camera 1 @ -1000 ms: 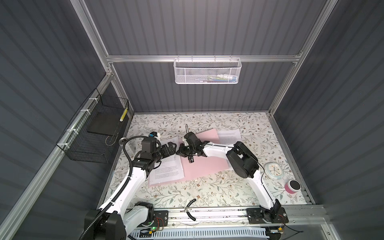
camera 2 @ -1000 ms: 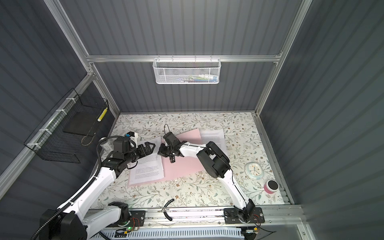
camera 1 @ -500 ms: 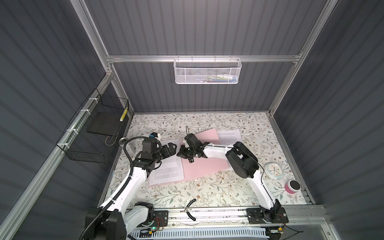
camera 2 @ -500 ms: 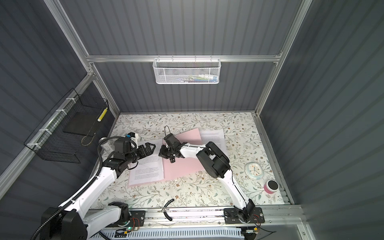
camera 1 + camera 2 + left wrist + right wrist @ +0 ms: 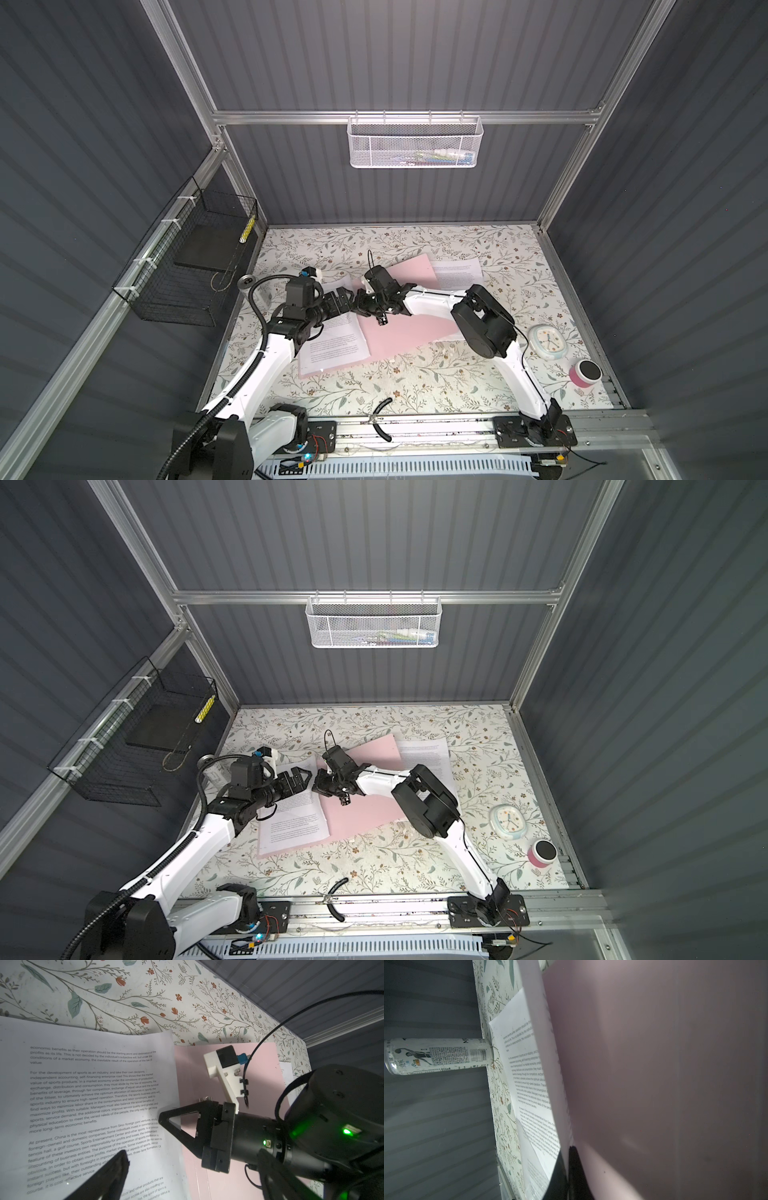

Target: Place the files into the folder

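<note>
The pink folder (image 5: pixel 398 342) is crooked under the files, so my left gripper should push down on the files (image 5: pixel 332 345) and slide the folder straight.
The pink folder (image 5: pixel 415 332) (image 5: pixel 365 812) lies open on the floral table. White printed files (image 5: pixel 332 349) (image 5: pixel 295 825) (image 5: pixel 93 1095) lie on its left half. Another printed sheet (image 5: pixel 457 272) (image 5: pixel 428 754) sticks out at the folder's far right. My right gripper (image 5: pixel 358 305) (image 5: pixel 318 784) (image 5: pixel 566 1167) is shut on the inner edge of a top sheet (image 5: pixel 542 1064), which stands lifted beside the pink cover (image 5: pixel 654 1084). My left gripper (image 5: pixel 347 297) (image 5: pixel 307 776) (image 5: pixel 193 1184) hangs open well above the files, its tips well above the right gripper, with nothing between them.
A white drink can (image 5: pixel 247 282) (image 5: pixel 436 1055) stands at the table's left edge. A clock (image 5: pixel 547 341) and a pink cup (image 5: pixel 586 372) sit at the right. A black wire basket (image 5: pixel 187 266) hangs on the left wall, a white mesh basket (image 5: pixel 413 143) on the back rail.
The right gripper has shifted slightly to the left with the sheet's edge in it. The left arm has stayed about where it was.
</note>
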